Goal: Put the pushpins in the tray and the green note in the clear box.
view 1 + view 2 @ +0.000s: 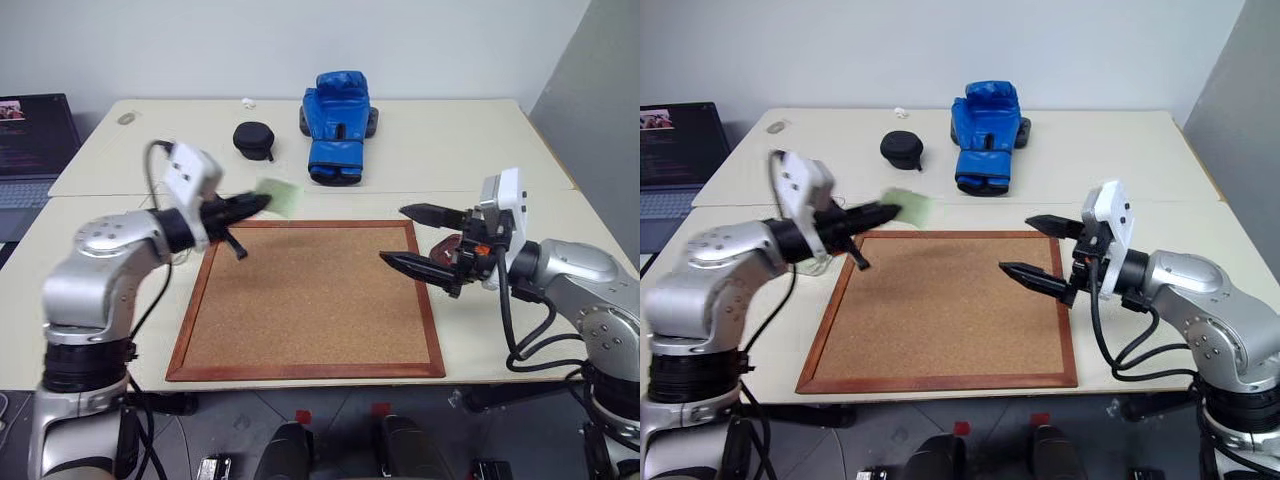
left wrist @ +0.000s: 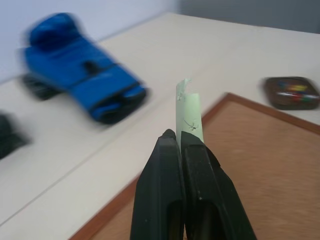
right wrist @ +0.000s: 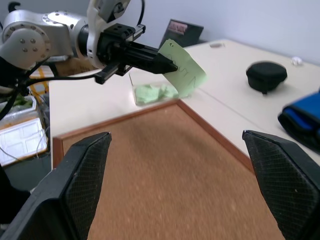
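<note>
The green note [image 1: 281, 197] is free of the cork board, so my left gripper should continue toward the clear box's open top [image 3: 154, 93] and let the green note go inside.
My left gripper [image 1: 262, 204] is shut on the green note [image 1: 279, 195], holding it in the air over the cork board's far left corner. The pale slip sticks out past the fingertips [image 2: 175, 137]. The clear box [image 3: 150, 93] stands on the table just left of that corner, beneath my left gripper, with crumpled green paper inside. My right gripper [image 1: 393, 234] is open and empty above the board's right edge. Behind it lies the dark brown tray [image 2: 292, 93], with coloured pushpins [image 2: 291, 89] in it.
A wooden-framed cork board [image 1: 305, 300] covers the near middle of the table. A blue boxing glove [image 1: 336, 125] and a black round case [image 1: 254, 139] lie at the back. A laptop [image 1: 30, 150] sits off to the far left.
</note>
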`<state>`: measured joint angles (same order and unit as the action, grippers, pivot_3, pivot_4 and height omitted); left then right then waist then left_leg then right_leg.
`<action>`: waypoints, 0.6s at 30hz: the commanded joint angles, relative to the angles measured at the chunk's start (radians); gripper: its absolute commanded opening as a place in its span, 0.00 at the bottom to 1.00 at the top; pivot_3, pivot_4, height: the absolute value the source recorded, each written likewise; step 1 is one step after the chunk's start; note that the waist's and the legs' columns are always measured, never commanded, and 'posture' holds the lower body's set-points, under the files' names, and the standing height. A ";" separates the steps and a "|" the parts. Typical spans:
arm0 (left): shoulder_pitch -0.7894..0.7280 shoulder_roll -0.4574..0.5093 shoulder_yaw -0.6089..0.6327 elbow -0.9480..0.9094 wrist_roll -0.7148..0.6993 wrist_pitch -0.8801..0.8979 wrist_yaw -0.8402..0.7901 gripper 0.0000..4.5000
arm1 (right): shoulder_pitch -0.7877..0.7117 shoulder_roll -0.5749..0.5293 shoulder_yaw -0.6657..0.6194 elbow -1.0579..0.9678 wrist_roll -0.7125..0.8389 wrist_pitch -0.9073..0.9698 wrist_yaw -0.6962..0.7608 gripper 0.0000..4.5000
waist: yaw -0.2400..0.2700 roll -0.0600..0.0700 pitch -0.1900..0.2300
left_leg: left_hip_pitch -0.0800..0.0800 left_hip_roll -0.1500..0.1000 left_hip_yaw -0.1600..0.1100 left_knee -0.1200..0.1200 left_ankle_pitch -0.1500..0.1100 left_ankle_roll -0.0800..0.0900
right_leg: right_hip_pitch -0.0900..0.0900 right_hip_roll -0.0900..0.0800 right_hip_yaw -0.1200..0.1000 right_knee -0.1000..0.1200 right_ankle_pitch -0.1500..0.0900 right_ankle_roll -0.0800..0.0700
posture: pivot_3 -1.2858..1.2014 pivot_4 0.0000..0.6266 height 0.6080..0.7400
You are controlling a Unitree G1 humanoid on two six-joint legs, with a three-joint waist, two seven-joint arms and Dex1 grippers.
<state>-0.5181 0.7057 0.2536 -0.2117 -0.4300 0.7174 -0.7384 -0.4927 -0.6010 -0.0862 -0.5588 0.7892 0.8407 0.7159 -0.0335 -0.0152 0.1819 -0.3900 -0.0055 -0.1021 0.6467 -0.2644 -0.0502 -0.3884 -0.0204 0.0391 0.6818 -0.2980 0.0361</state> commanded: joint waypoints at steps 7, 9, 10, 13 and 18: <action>0.063 0.042 0.206 0.139 0.195 -0.061 0.382 0.00 | -0.111 0.048 0.059 0.043 0.012 -0.048 0.020 0.99 | 0.002 0.000 0.000 | 0.000 0.000 -0.001 0.000 0.000 0.000 | 0.000 0.000 0.000 0.000 0.000 0.000 | 0.52 0.24 1.00; 0.064 0.035 0.215 0.204 0.224 -0.099 0.431 0.00 | -0.117 0.052 0.068 0.053 0.009 -0.055 0.022 0.99 | 0.002 0.000 0.000 | 0.000 0.000 -0.001 0.000 0.000 0.000 | 0.000 0.000 -0.001 0.000 0.000 0.000 | 0.52 0.24 1.00; 0.061 0.030 0.215 0.227 0.229 -0.116 0.443 0.00 | -0.118 0.053 0.072 0.057 0.006 -0.059 0.023 0.99 | 0.002 0.000 0.000 | 0.000 0.000 -0.001 0.000 0.000 0.000 | 0.000 -0.001 -0.001 0.000 0.000 0.000 | 0.52 0.24 1.00; 0.028 0.006 0.200 0.332 0.227 -0.180 0.456 0.00 | -0.109 0.052 0.082 0.068 -0.010 -0.075 0.027 0.99 | 0.007 0.000 0.000 | 0.000 -0.001 -0.001 0.000 0.000 0.000 | 0.000 -0.002 -0.001 0.000 0.000 0.000 | 0.52 0.24 1.00; -0.045 -0.021 0.166 0.479 0.224 -0.258 0.451 0.09 | -0.103 0.050 0.079 0.070 -0.018 -0.078 0.021 1.00 | 0.007 -0.002 -0.001 | -0.001 -0.001 -0.002 0.000 0.000 0.000 | -0.001 -0.002 -0.002 0.000 0.000 0.000 | 0.52 0.24 1.00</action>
<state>-0.5325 0.6763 0.4226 0.2547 -0.2114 0.5023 -0.2890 -0.5830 -0.5481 0.0118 -0.4710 0.7680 0.7826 0.7369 -0.0263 -0.0169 0.1813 -0.3914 -0.0068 -0.1039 0.6468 -0.2643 -0.0504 -0.3891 -0.0225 0.0373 0.6815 -0.2979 0.0360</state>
